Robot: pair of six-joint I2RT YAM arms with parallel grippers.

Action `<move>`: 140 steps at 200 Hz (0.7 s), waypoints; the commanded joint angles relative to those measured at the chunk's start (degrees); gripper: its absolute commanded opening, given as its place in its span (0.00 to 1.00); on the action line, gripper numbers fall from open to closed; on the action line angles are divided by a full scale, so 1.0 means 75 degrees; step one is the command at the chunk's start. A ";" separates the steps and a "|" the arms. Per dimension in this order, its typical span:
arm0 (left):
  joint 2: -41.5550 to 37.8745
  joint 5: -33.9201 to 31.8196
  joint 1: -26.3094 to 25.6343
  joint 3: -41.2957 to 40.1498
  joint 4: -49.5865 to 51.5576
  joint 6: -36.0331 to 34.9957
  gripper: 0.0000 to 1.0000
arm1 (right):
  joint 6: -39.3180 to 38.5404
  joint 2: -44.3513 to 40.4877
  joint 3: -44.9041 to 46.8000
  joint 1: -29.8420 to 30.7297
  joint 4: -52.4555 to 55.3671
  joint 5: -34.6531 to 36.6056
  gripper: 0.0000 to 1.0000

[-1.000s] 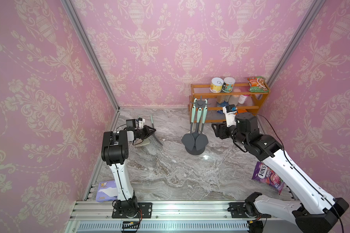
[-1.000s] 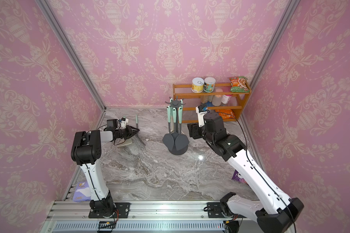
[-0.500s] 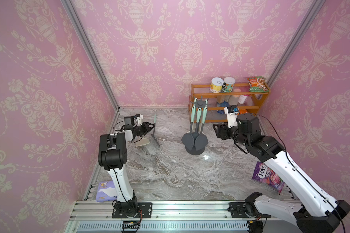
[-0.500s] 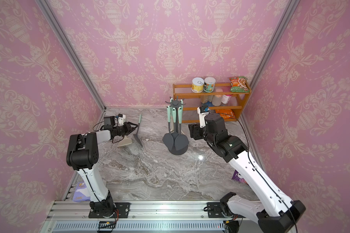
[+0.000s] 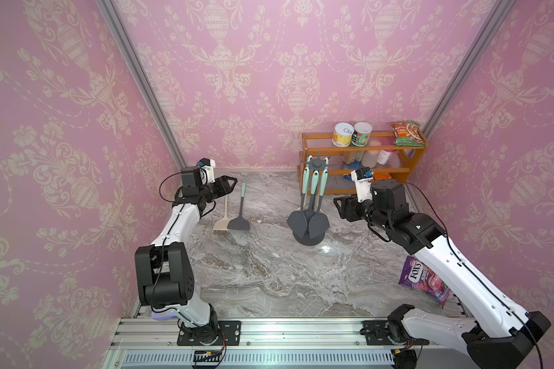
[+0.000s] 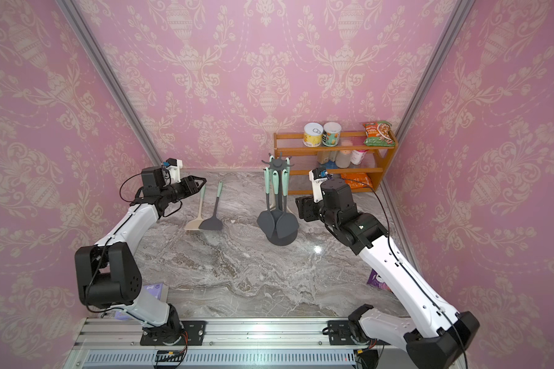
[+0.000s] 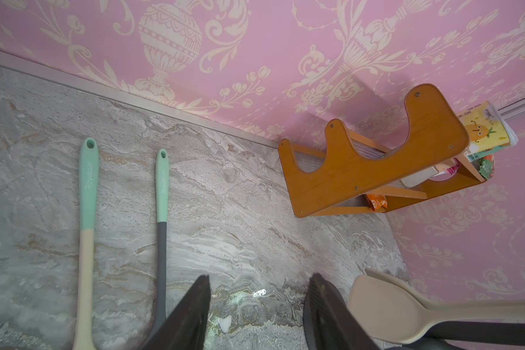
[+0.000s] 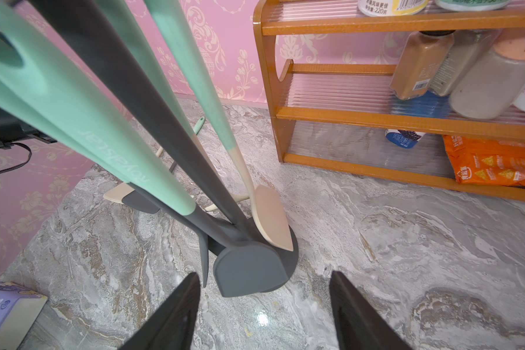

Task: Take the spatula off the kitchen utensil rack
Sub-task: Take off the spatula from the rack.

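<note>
Dark grey blades [image 5: 308, 222] crowd each other below the top of the rack, so the robot's right gripper should keep the nearest mint handle [image 5: 323, 180] steady while the left gripper unhooks another spatula.
The dark grey spatula [image 5: 239, 223] with a mint handle lies flat on the marble table, next to a beige one [image 5: 220, 224]; both show in the left wrist view, spatula [image 7: 162, 212]. My left gripper [image 5: 232, 183] hovers open over the handle ends, holding nothing; its fingers [image 7: 191, 315] frame bare marble. The kitchen utensil rack [image 5: 309, 239] stands mid-table with several mint-handled utensils hanging from its crown [image 6: 277, 163]. My right gripper [image 5: 341, 207] is open just right of the rack, facing its base [image 8: 288, 242].
An orange wooden shelf [image 5: 362, 159] with cans, bottles and snack packets stands at the back right behind the rack. A purple candy bag [image 5: 424, 281] lies by the right wall, and a pale purple box [image 6: 154, 290] sits near the left arm's base.
My left gripper opened and let go of the grey spatula, which now lies on the table beside the beige one; the gripper rose well above the table. The right arm held still.
</note>
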State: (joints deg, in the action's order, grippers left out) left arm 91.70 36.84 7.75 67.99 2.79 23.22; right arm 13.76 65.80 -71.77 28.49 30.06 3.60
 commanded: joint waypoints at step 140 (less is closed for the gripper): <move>-0.2573 0.1225 -0.2723 -0.1610 -0.1791 -0.0717 0.59 | -0.2013 -0.0471 0.2191 0.0101 -0.2868 -0.1708 0.70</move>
State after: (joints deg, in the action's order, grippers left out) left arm 75.59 42.65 -8.47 57.60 -6.92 22.74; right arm 2.00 64.10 -57.17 28.93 15.07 -7.33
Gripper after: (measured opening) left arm 0.581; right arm 0.700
